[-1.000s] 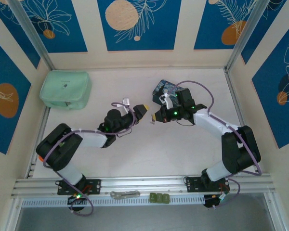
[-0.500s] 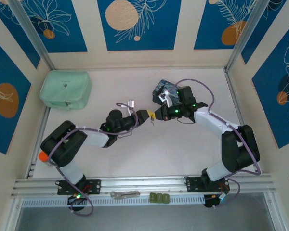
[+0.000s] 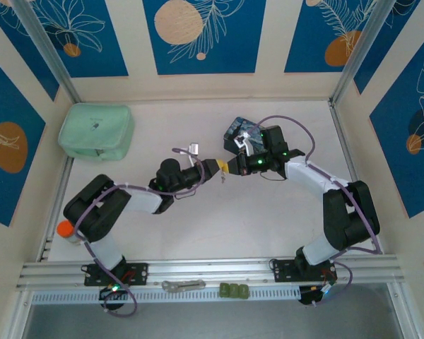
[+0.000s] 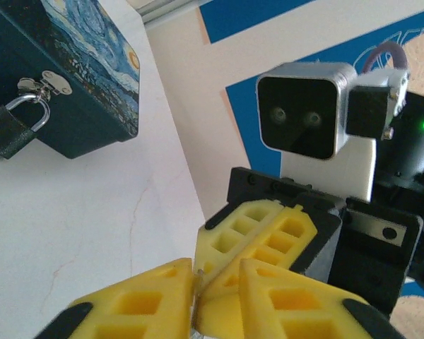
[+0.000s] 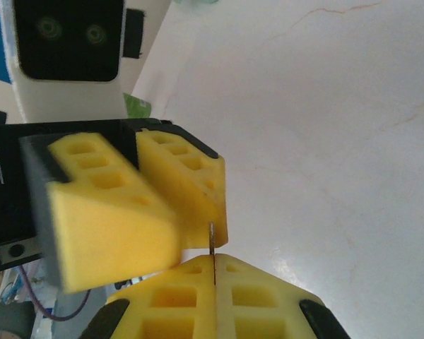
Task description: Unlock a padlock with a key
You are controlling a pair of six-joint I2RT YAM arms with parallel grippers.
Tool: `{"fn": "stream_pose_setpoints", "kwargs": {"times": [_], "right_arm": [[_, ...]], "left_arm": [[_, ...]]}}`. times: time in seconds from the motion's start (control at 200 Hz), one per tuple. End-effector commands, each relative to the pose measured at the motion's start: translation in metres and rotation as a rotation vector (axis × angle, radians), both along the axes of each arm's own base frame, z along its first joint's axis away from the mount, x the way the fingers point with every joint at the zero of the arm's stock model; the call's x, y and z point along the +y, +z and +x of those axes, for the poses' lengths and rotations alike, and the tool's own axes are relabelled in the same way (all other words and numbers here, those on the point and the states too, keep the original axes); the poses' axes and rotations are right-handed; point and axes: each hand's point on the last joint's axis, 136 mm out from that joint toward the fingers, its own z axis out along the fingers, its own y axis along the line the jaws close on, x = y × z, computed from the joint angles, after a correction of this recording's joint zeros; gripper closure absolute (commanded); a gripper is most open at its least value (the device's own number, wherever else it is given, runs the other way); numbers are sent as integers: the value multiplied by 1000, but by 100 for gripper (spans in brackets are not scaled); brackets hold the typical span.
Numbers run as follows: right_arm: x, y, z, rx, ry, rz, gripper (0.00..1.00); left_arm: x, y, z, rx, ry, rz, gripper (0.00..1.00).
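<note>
My left gripper should hold the key's tip while my right gripper takes the key's head again, because my right gripper covers all but a short tip of the key (image 5: 212,237).
My two grippers meet tip to tip above the middle of the table. The right gripper (image 3: 231,168) (image 5: 213,258) is shut on the key (image 5: 211,240), a thin silvery blade sticking out past its pads. The left gripper (image 3: 216,168) (image 4: 218,272) is still partly open round that protruding end, and the key (image 4: 196,281) lies against the inner face of one yellow finger. The small dark padlock (image 4: 13,131) hangs locked from the hasp of the swirl-painted tin (image 4: 63,63) (image 3: 240,131), which stands just behind the right gripper.
A mint-green pouch (image 3: 96,131) lies at the back left. A grey metal tool (image 3: 184,285) and green pieces (image 3: 234,289) rest on the front rail. An orange-capped object (image 3: 65,229) shows by the left arm's base. Patterned walls close in three sides.
The left arm has reached right until its fingers meet the right gripper's tips, and its jaws are still partly open around the key. The right gripper has barely moved.
</note>
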Motion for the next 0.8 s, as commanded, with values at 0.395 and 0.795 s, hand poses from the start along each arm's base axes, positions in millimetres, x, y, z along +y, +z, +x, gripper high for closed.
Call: {"fn": "stream_pose_setpoints", "kwargs": {"times": [0.395,0.795], "right_arm": [[10,5,-7,31,57,59,100],[-3,18,-2,22,0,84,75]], "left_arm": [[-10,21,3,-63,-31,-70,100],[4,9,6,-35,49,-50,100]]}}
